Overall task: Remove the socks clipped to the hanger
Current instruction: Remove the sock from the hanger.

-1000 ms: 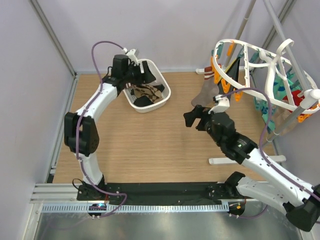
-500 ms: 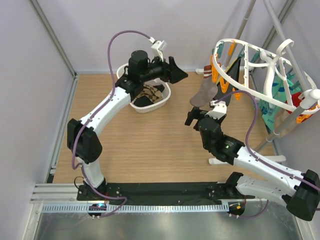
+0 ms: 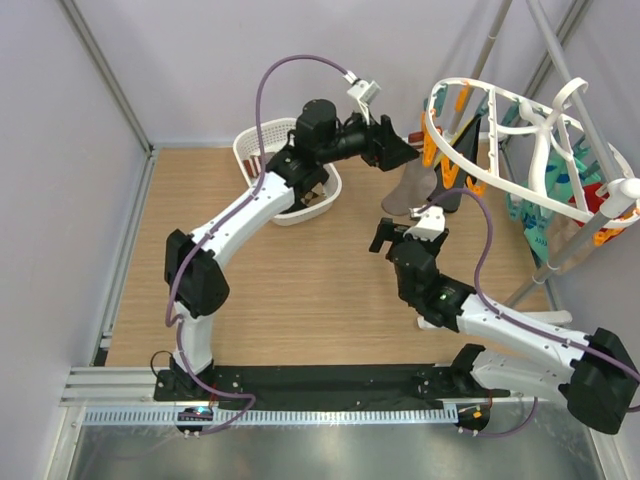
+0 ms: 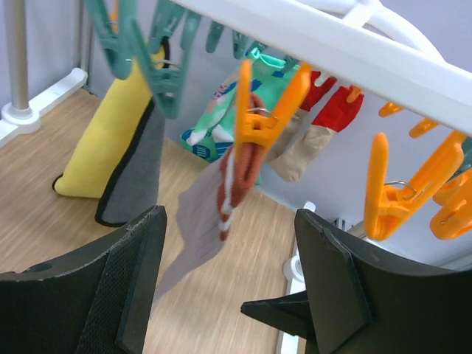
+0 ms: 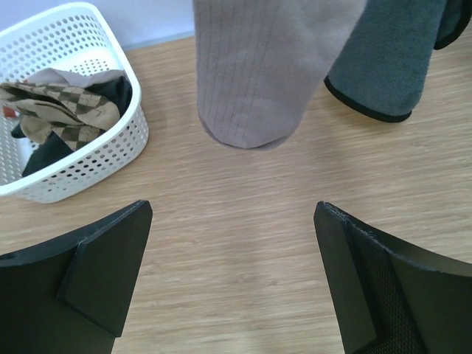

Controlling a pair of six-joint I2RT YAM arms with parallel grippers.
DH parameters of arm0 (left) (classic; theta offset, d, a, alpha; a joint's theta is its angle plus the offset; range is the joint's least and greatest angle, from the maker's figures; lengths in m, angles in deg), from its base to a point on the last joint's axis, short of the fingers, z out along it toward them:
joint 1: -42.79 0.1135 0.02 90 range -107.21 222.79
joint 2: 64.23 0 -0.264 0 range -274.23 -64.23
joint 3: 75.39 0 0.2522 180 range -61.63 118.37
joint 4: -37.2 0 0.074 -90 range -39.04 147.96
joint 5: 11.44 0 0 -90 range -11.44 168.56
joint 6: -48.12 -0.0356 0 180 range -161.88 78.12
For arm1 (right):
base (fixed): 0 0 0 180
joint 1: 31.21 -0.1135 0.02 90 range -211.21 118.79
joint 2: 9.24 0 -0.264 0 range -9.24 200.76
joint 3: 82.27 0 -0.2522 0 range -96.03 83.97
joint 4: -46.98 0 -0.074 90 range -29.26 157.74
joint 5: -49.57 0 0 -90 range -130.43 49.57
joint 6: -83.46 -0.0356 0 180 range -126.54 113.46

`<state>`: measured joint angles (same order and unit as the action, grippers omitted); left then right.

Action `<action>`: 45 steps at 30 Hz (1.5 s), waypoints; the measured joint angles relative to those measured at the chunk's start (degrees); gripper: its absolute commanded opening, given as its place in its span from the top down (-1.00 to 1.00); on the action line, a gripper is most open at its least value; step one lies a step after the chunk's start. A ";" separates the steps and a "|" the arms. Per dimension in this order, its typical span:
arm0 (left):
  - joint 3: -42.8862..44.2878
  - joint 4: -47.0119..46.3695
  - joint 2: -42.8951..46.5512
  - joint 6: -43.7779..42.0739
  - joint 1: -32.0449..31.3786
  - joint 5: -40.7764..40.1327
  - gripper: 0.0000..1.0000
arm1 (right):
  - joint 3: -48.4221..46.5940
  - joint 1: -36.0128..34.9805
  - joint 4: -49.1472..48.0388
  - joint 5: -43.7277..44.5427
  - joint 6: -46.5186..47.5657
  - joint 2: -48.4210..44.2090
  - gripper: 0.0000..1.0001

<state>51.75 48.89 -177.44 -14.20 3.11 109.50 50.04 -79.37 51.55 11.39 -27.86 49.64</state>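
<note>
The grey-brown sock's toe end (image 5: 249,133) hangs past the open fingers of the robot's right gripper, so next the gripper moves in and grips the sock (image 5: 247,88) before the left gripper squeezes the orange peg open to free it.
The white oval hanger (image 3: 505,112) stands at the far right with orange and teal pegs. A grey-brown sock (image 3: 410,186) with a red-and-white cuff hangs from an orange peg (image 4: 259,122). In the left wrist view this sock (image 4: 198,237) hangs just beyond my open, empty left gripper (image 4: 228,287), which is raised beside the hanger (image 3: 395,150). Yellow-and-grey (image 4: 110,151), teal (image 4: 221,127) and red-and-beige (image 4: 318,124) socks hang behind. My right gripper (image 3: 385,235) is open and empty, low under the sock's toe (image 5: 254,81); its jaws (image 5: 236,258) frame bare wood.
A white perforated basket (image 3: 258,150) at the far middle holds diamond-checked and black socks (image 5: 70,103). A dark grey sock (image 5: 391,59) hangs right of the grey-brown one. The hanger's stand and white feet (image 3: 490,320) lie at the right. Walls close the left and back.
My left arm has swung from over the basket to the right and up, next to the hanger's pegs. My right gripper has edged slightly left under the hanging sock.
</note>
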 measured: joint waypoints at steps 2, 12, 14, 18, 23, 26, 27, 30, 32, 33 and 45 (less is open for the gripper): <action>0.02 0.39 0.00 -1.22 -1.36 -0.57 -0.42 | 1.20 0.00 0.66 -0.31 -0.02 -3.08 -0.99; 3.52 3.32 -1.05 -2.69 -3.52 -4.90 0.99 | 4.13 0.02 2.34 -3.06 0.17 -12.50 -0.99; 3.52 3.63 -1.05 -2.56 -3.72 -5.46 1.00 | 4.35 0.00 2.32 -3.10 0.37 -12.61 -0.99; 3.52 4.48 -1.05 -1.84 -4.26 -5.86 1.00 | 4.35 0.02 1.27 -2.47 1.57 -11.41 -0.99; 3.52 4.98 -1.05 0.44 -5.03 -5.62 1.00 | 2.82 0.48 -2.03 1.14 4.72 -5.18 -1.00; 3.52 5.05 -1.05 1.60 -5.49 -5.46 1.00 | -0.98 1.97 -4.26 4.04 6.82 2.10 -0.99; 3.52 5.09 -1.05 2.01 -5.66 -5.42 1.00 | -2.16 2.75 -5.03 4.96 7.54 4.33 -1.00; 3.50 5.18 -1.05 3.15 -6.10 -5.42 1.00 | -3.85 5.46 -7.10 6.97 8.57 8.50 -0.99; 3.43 5.18 -1.03 3.63 -6.21 -5.42 1.00 | -4.35 7.39 -8.17 7.91 9.27 10.36 -0.99; 3.39 5.18 -1.03 3.87 -6.23 -5.42 1.00 | -4.46 8.28 -8.81 8.37 9.68 11.17 -0.96; 3.04 5.33 -0.96 7.34 -6.23 -5.40 0.61 | -4.17 11.19 -17.42 4.68 17.75 12.87 0.98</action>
<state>54.79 54.22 -178.40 -6.86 -3.12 104.10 45.86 -68.18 34.13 16.06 -10.11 62.51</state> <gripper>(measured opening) 0.073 0.044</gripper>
